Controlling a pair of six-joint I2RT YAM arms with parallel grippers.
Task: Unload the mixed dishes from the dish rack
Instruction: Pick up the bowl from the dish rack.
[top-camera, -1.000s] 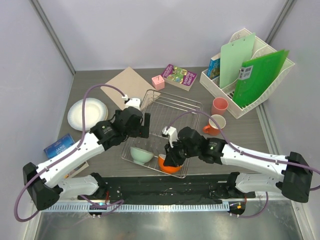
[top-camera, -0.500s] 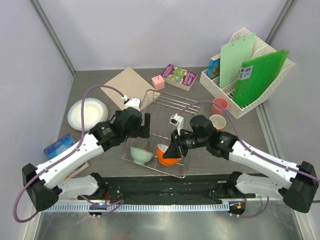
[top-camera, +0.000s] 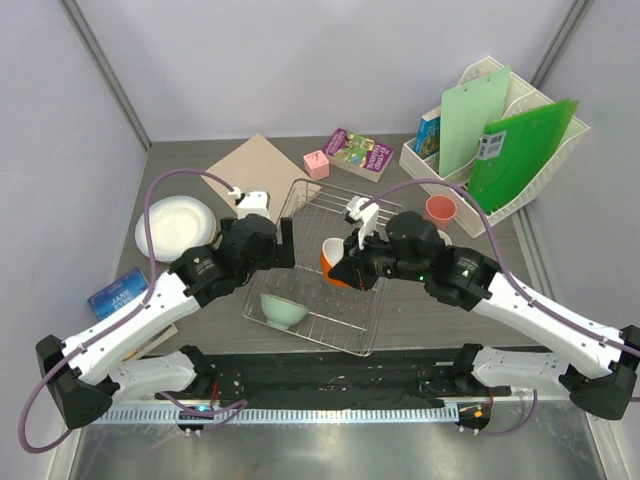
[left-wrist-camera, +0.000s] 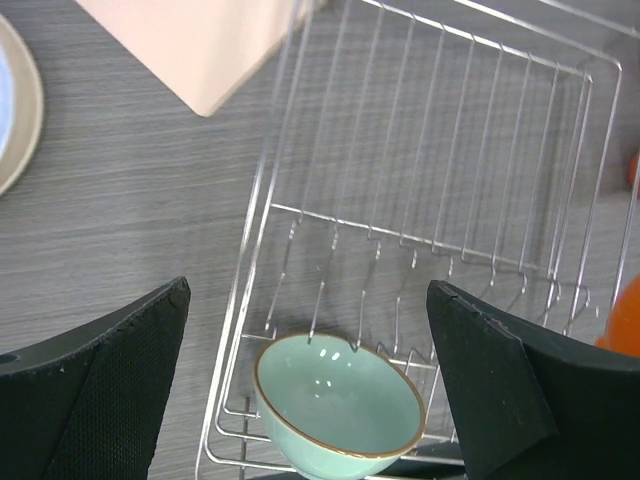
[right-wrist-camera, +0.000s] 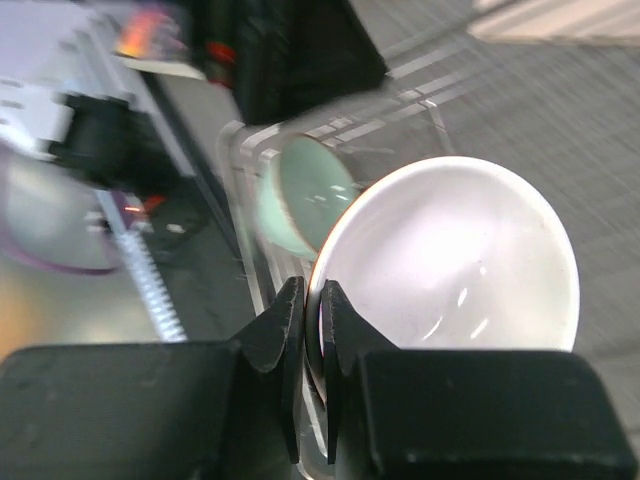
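Note:
My left gripper should take the bowl's free rim and carry the bowl to the cardboard sheet, because my right gripper holds the orange bowl tilted, far from that sheet.
My right gripper is shut on the rim of the orange bowl and holds it tilted in the air over the middle of the dish rack. In the right wrist view the fingers pinch the rim of this bowl, whose inside looks white, at my right gripper. The mint-green bowl lies at the rack's near left corner. My left gripper hangs open above the mint-green bowl with nothing between its fingers. A cream plate lies on the table to the left, and a pink cup stands to the right.
A cardboard sheet, a pink cube and a book lie behind the rack. A white file organizer with green folders stands at the back right. A blue card lies at the left.
My right gripper has lifted the orange bowl from the rack's near right corner up and away over the rack's middle. The left arm has shifted slightly left and stays open.

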